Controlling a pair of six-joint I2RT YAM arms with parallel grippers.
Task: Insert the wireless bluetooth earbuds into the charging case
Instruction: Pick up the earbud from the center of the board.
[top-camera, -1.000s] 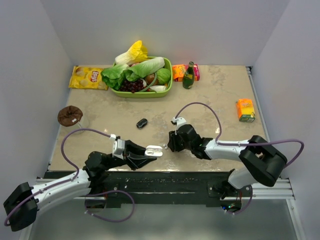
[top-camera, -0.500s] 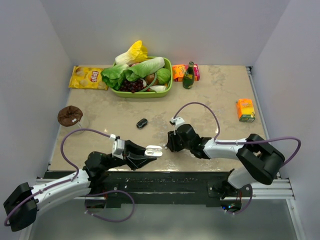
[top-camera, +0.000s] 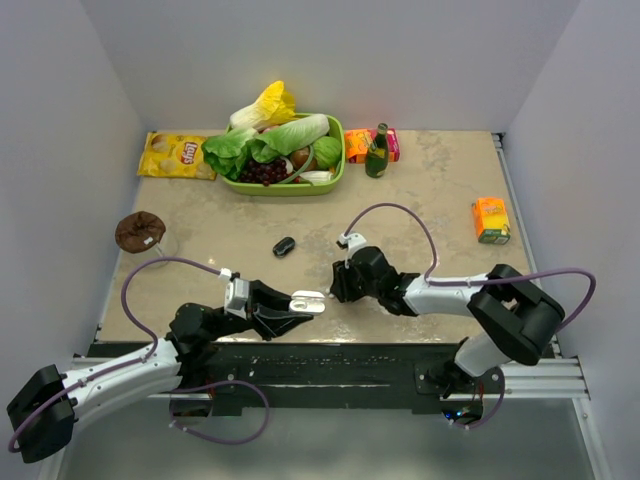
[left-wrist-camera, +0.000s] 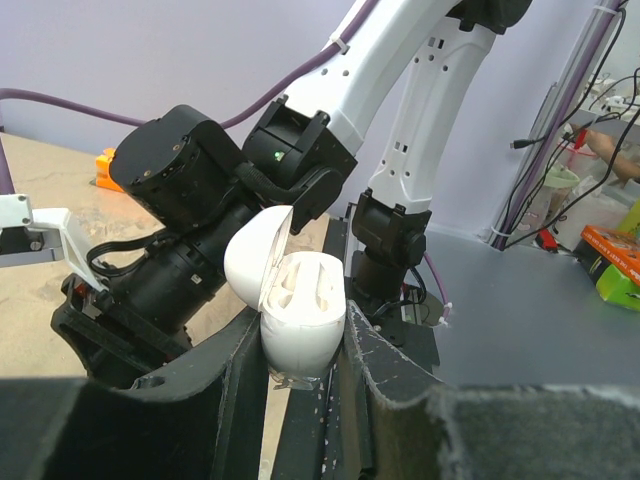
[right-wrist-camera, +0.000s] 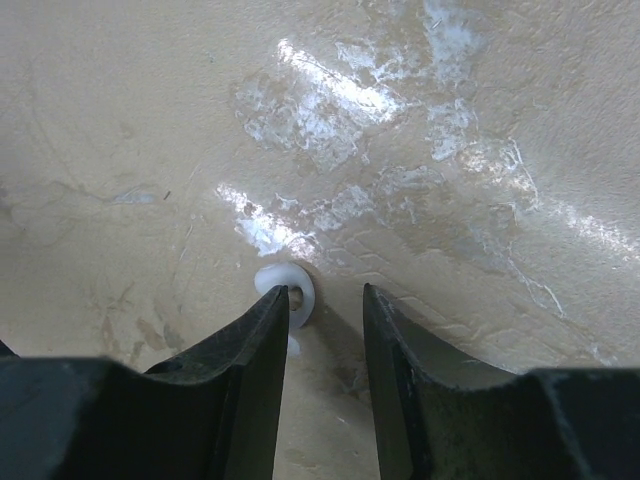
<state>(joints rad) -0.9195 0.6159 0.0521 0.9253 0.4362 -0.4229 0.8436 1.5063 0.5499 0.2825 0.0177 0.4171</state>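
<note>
The earbud (right-wrist-camera: 290, 285) is under a finger of my right gripper. I should shift left, put my fingers on both sides of the earbud's stem and close before I go to the charging case.
My left gripper (top-camera: 300, 303) is shut on a white oval charging case (top-camera: 309, 299), held well above the table near its front edge. In the left wrist view the case (left-wrist-camera: 296, 322) sits between my left gripper's (left-wrist-camera: 300, 352) fingers with its lid open, one earbud in it and the other well empty. My right gripper (top-camera: 337, 287) is low over the table just right of the case. In the right wrist view it (right-wrist-camera: 325, 302) is open a little. A whitish earbud (right-wrist-camera: 286, 283) lies on the table at the tip of its left finger, partly hidden by it. A small black case (top-camera: 284, 246) lies farther back. No black earbuds are visible.
A green basket (top-camera: 338, 168) of vegetables stands at the back, with a yellow chips bag (top-camera: 177, 155) to its left. A dark bottle (top-camera: 377, 150) and an orange-pink pack (top-camera: 358, 146) are to its right. An orange carton (top-camera: 490, 220) is at the right, a brown round object (top-camera: 139, 231) at the left.
My right gripper has crept slightly left, toward the held case. The left arm and the case have not moved.
</note>
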